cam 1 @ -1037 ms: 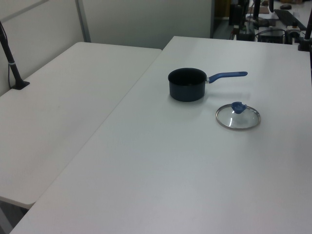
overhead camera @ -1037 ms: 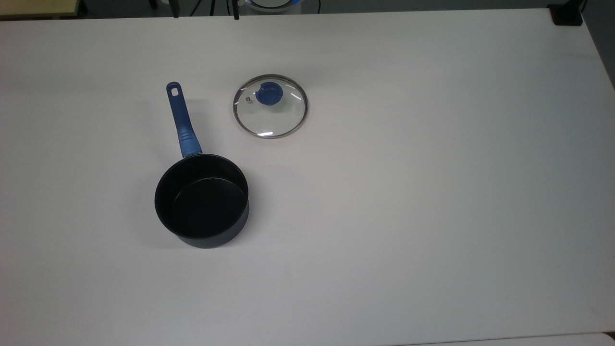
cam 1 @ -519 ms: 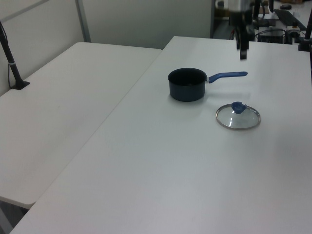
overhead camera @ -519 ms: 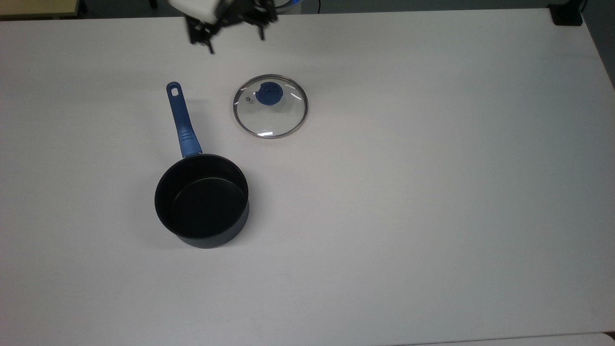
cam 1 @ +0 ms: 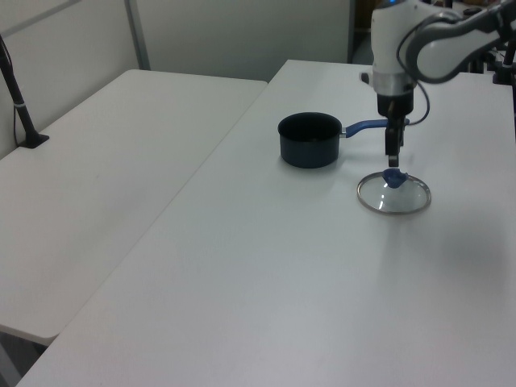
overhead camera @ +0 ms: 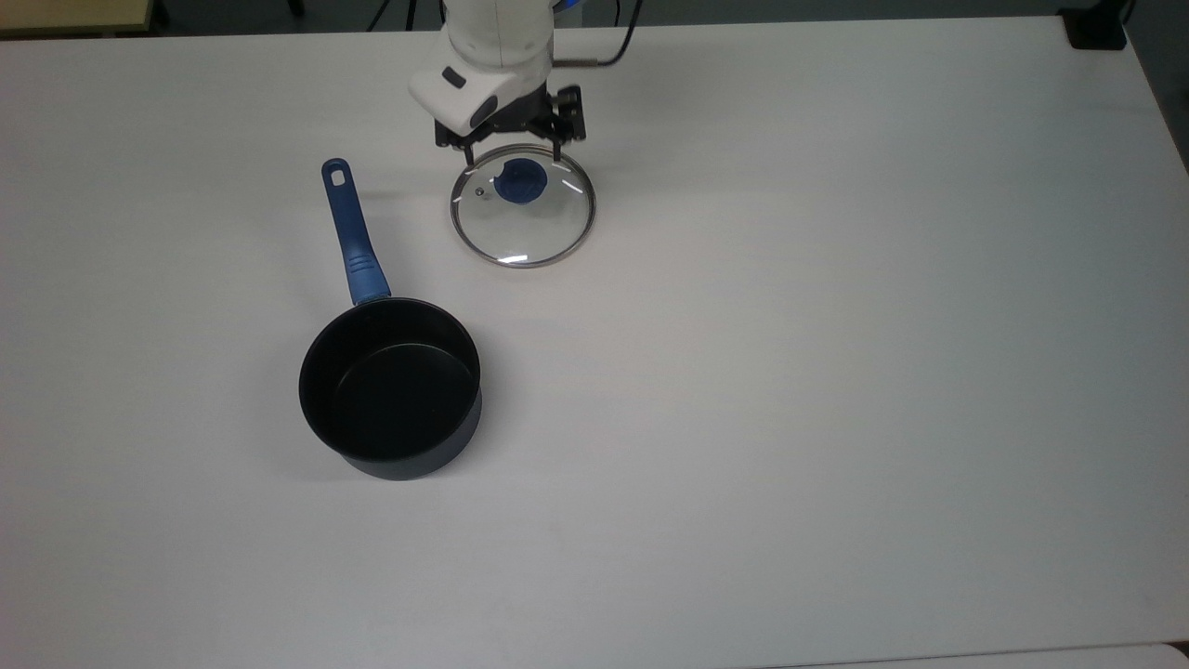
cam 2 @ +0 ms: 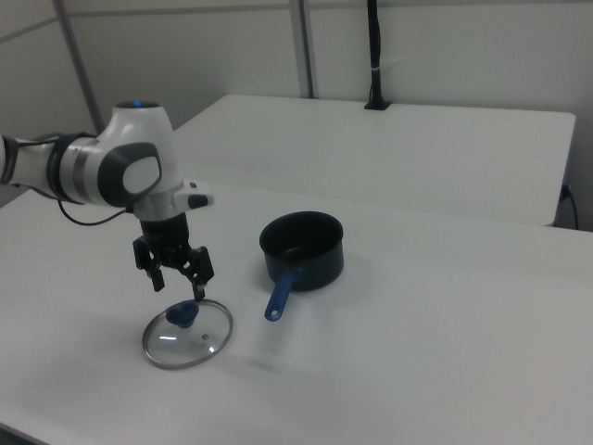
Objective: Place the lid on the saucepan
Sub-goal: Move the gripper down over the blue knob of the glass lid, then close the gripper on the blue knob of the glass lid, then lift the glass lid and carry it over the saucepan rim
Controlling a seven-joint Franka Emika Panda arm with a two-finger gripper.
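Note:
One small blue knob (cam 1: pixel 394 177) is all there is to hold the wide glass lid (cam 1: pixel 394 200) by. The glass lid will therefore tip a little when I carry it.
The glass lid (overhead camera: pixel 526 226) with its blue knob (overhead camera: pixel 520 179) lies flat on the white table (overhead camera: pixel 836 372), to the top view's right of the saucepan's handle. The dark navy saucepan (overhead camera: pixel 390 386) stands upright and uncovered, its long blue handle (overhead camera: pixel 351 232) pointing toward the table's far edge. My gripper (overhead camera: pixel 513 156) hangs open just above the knob, one finger on either side of it and touching nothing. The left view has the gripper (cam 1: pixel 393 155) straight over the lid (cam 1: pixel 395 200). In the right view the gripper (cam 2: pixel 178 286) hovers over the lid (cam 2: pixel 190 341), left of the saucepan (cam 2: pixel 303 248).
A second white table (cam 1: pixel 97 177) adjoins this one, with a black clamped pole (cam 1: pixel 20 105) on its far side. A black block (overhead camera: pixel 1096 28) sits at the top view's upper right table corner. Bare tabletop lies between the lid and the saucepan.
The arm came in from the table's far edge and swung down over the lid, fingers now straddling the knob. Lid and saucepan have not moved.

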